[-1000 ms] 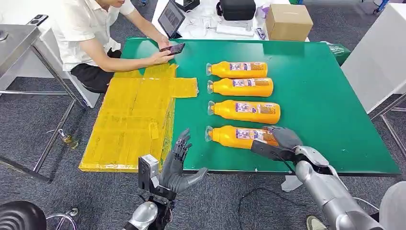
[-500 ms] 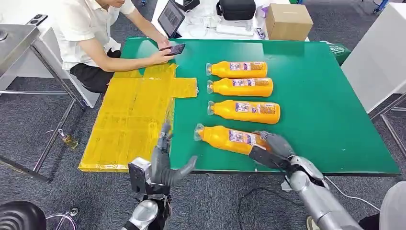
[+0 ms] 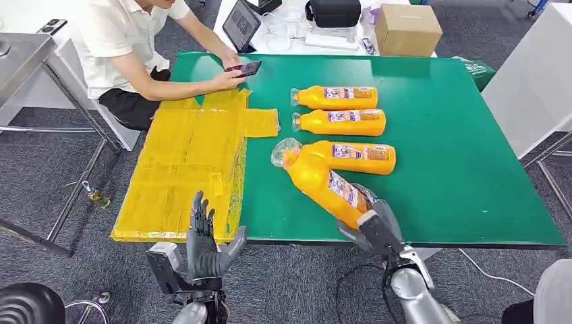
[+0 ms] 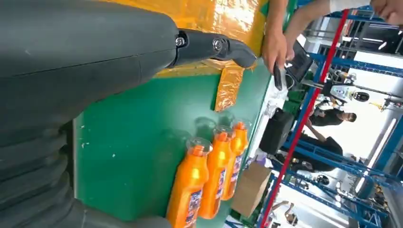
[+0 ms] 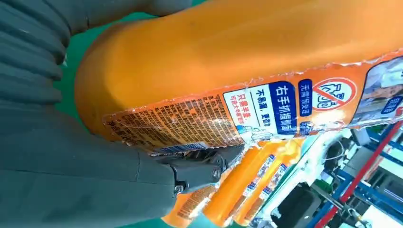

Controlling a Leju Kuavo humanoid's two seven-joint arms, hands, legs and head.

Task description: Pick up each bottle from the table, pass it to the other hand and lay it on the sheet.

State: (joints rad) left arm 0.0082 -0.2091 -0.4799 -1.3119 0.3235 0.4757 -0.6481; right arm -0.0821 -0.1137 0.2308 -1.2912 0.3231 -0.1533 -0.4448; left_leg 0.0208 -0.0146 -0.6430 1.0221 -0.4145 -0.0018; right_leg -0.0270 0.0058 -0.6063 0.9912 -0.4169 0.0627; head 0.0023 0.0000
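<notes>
The label facing up is crowded with small panels, so the orange bottle will show a bold logo on its hidden side once I turn it over.
My right hand grips the base of an orange bottle and holds it lifted off the green table, neck pointing up and to the left. The right wrist view shows that bottle's label close up in the hand. Three more orange bottles lie in a row on the table: far, middle and near; they also appear in the left wrist view. My left hand stands open just in front of the table's front edge, fingers up. The yellow sheet covers the table's left side.
A person in a white shirt sits at the far left corner, a hand on a phone. A cardboard box, a tablet and a black bag stand beyond the table. A metal table is at left.
My right hand has raised the nearest bottle off the table and drawn back toward me, tilting its neck up. My left hand has dropped lower and moved left, still open.
</notes>
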